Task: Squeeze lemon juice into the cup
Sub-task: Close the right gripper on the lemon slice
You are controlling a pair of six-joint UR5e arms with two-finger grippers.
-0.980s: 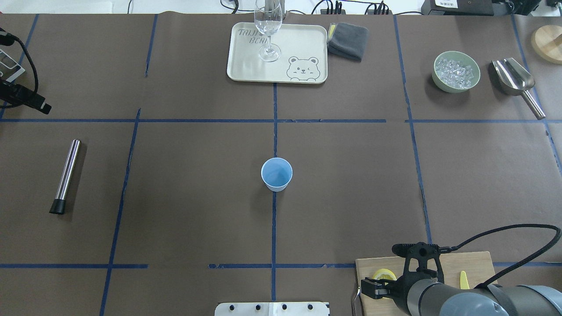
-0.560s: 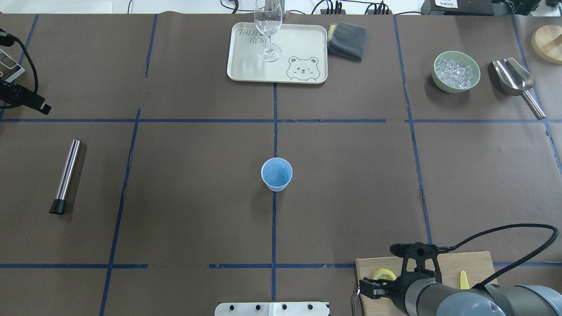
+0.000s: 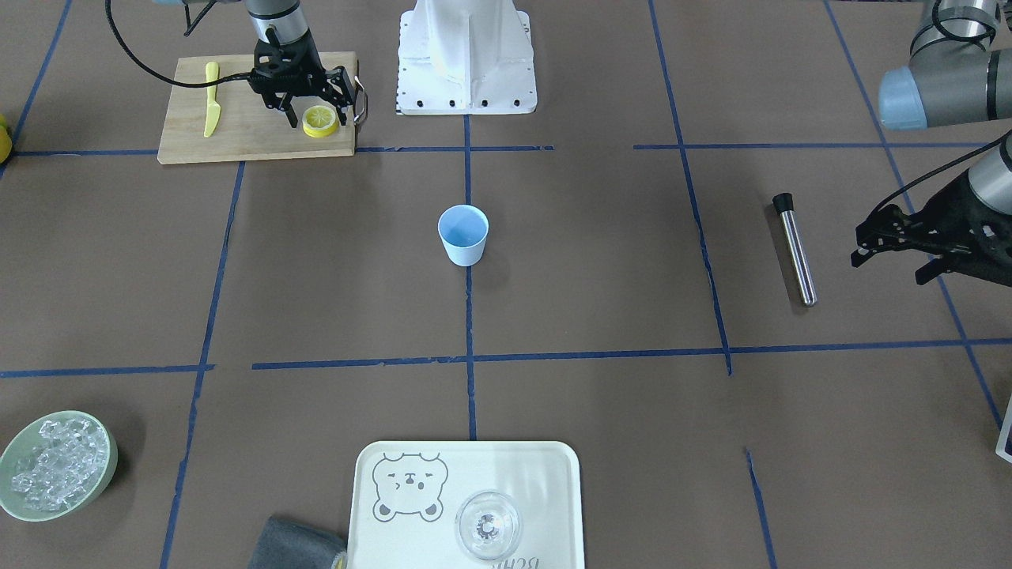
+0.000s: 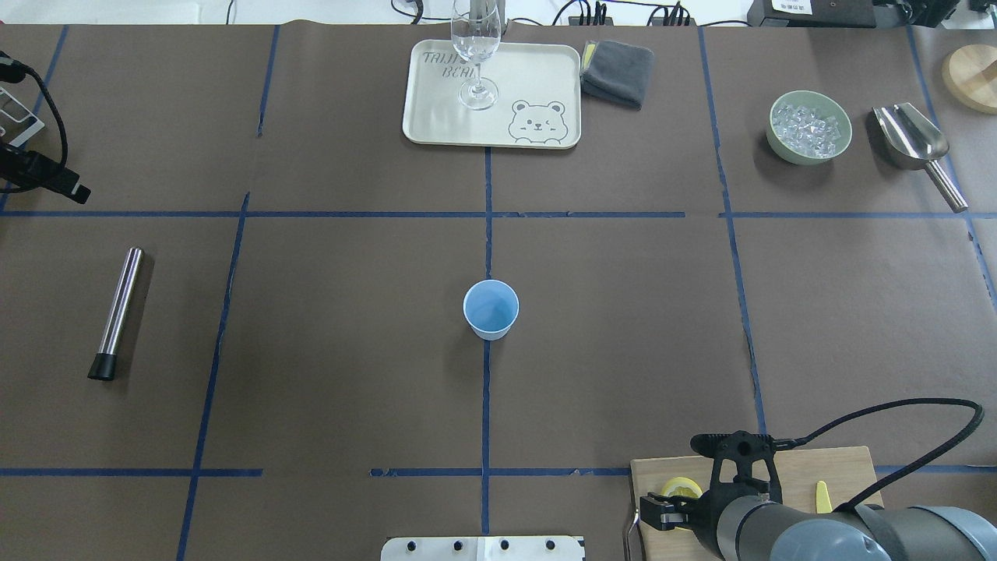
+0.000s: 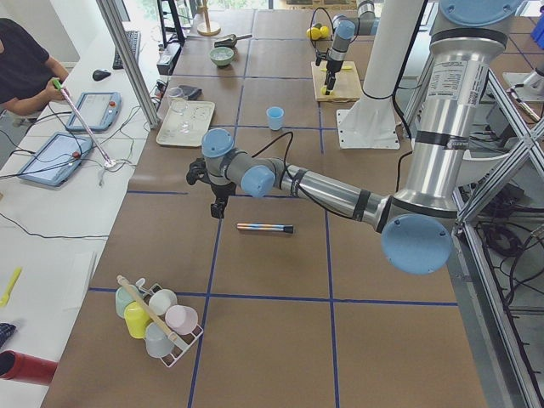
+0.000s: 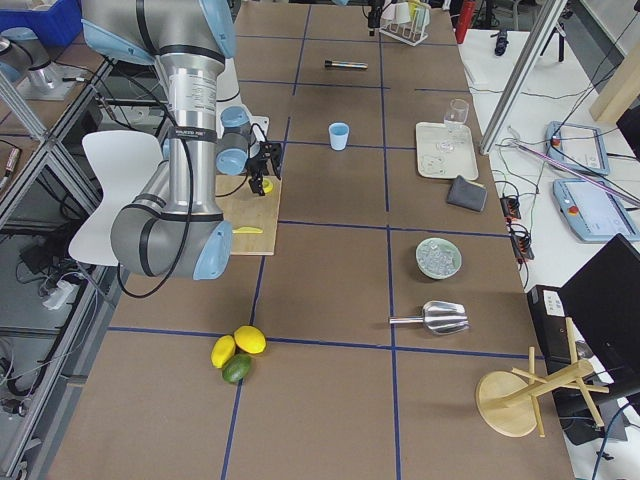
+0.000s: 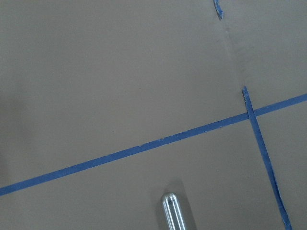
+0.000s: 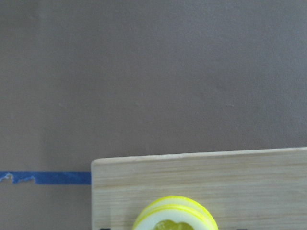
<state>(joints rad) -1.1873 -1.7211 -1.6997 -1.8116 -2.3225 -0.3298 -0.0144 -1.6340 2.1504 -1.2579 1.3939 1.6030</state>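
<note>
The lemon (image 3: 319,120) shows stacked yellow rims (image 8: 178,203). Its upper part will come away when I lift, and a slice will stay behind on the cutting board.
The lemon (image 3: 321,120) is a stack of two yellow slices lying flat on the wooden cutting board (image 3: 245,134) near the robot's base. It also shows in the overhead view (image 4: 680,488) and at the bottom of the right wrist view (image 8: 175,215). My right gripper (image 3: 314,107) is open, low over the board, its fingers to either side of the lemon without closing on it. The cup (image 3: 463,235), a light-blue tumbler, stands upright at the table's middle (image 4: 491,309). My left gripper (image 3: 889,266) is open, empty and far off at the table's left side (image 4: 54,181).
A yellow knife (image 3: 211,99) lies on the board. A metal tube (image 4: 118,312) lies near my left gripper. At the far side are a tray (image 4: 537,78) with a wine glass (image 4: 477,54), a grey cloth (image 4: 618,72), a bowl of ice (image 4: 810,127) and a metal scoop (image 4: 911,140).
My right arm has shifted slightly over the cutting board by the lemon. The cup, the lemon and my left arm have not moved.
</note>
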